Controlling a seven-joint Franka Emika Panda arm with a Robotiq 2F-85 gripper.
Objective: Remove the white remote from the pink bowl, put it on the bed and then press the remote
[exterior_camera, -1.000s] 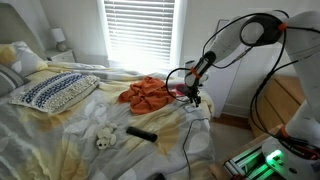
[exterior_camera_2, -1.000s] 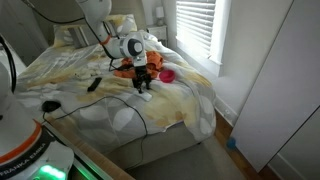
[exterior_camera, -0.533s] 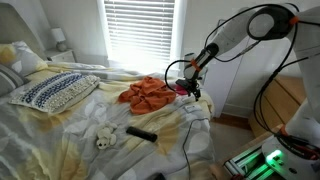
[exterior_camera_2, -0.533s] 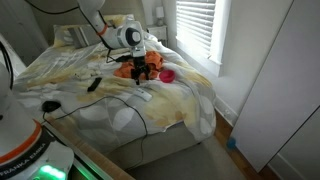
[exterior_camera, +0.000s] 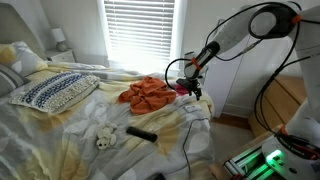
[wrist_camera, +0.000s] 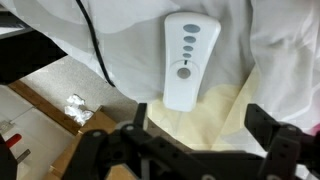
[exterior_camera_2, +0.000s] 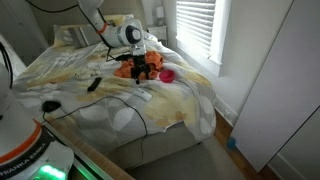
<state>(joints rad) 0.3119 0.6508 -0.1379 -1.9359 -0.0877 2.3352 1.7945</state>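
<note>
The gripper's fingers are wide open above the white remote [wrist_camera: 187, 58], so the robot should close them first and then press the large round button [wrist_camera: 184, 72] with the ends of the joined fingers.
The white remote [wrist_camera: 188, 60] lies flat on the pale bed sheet, buttons up, in the wrist view. It also shows as a small white bar in an exterior view [exterior_camera_2: 145, 95]. My gripper [wrist_camera: 200, 125] is open and empty, hovering above the sheet just short of the remote's near end. In both exterior views the gripper [exterior_camera: 190, 85] [exterior_camera_2: 143, 72] hangs above the bed near its edge. The pink bowl [exterior_camera_2: 167, 75] sits on the bed beside the gripper, next to the orange cloth [exterior_camera: 145, 93].
A black cable [wrist_camera: 95, 40] runs over the sheet left of the remote. A black remote [exterior_camera: 141, 132], a small stuffed toy [exterior_camera: 102, 140] and a patterned pillow [exterior_camera: 55, 92] lie on the bed. The bed edge and floor [wrist_camera: 40, 90] are close by.
My gripper has risen from the sheet, mostly between one second and half a second ago. The white remote stays lying on the bed.
</note>
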